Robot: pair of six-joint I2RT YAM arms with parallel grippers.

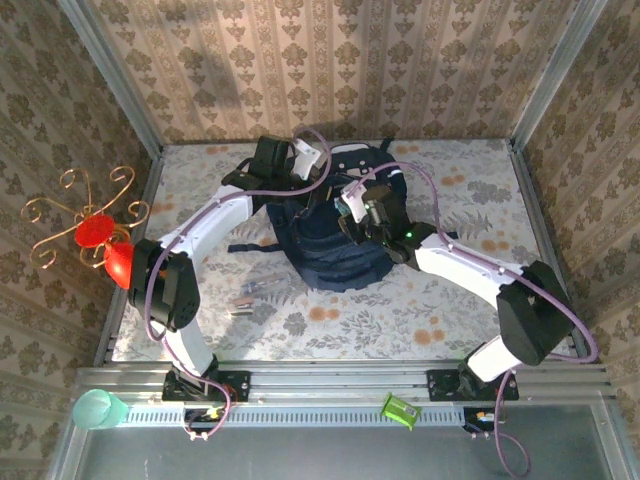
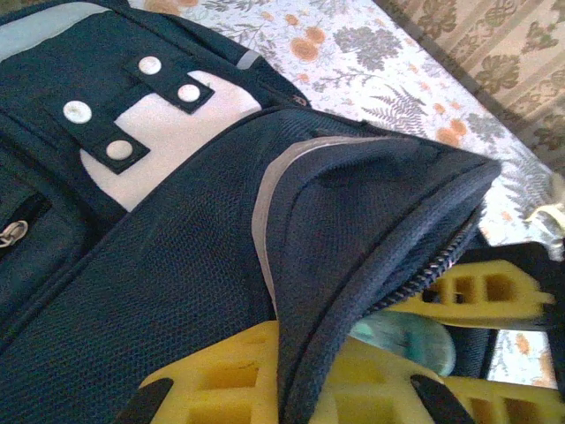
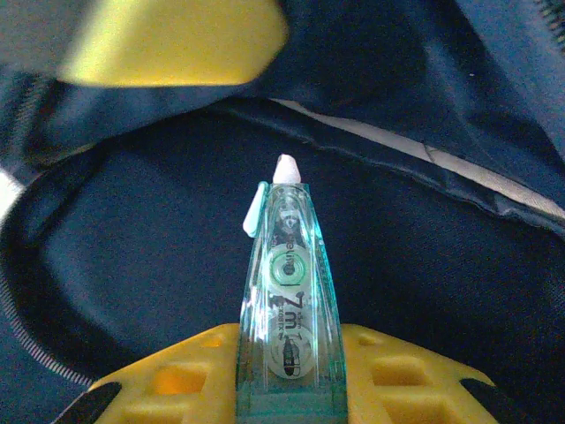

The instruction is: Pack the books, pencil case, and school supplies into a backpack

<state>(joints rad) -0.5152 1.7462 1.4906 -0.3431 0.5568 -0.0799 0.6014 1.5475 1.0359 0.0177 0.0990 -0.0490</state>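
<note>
The tape dispenser's narrow end [image 3: 287,170] points into the backpack's open inside [image 3: 168,234], so my right gripper should keep lowering the dispenser until it is well inside, then let go.
The dark navy backpack [image 1: 330,245] lies in the middle of the table with its top mouth held open. My left gripper [image 2: 305,380] is shut on the zip edge of the backpack [image 2: 177,265] and lifts that rim. My right gripper [image 3: 287,402] is shut on a clear teal tape dispenser [image 3: 287,327], one of the school supplies, pointing it into the dark inside of the backpack [image 3: 150,256]. From above, the right gripper [image 1: 362,208] sits over the opening and the left gripper [image 1: 305,160] at its far edge. The books and the pencil case are out of view.
A few thin pen-like sticks [image 1: 250,295] lie on the floral table left of the backpack. A red ornament on a gold wire stand [image 1: 100,235] stands at the left wall. A teal cup [image 1: 100,410] and a green object [image 1: 400,410] rest on the near rail.
</note>
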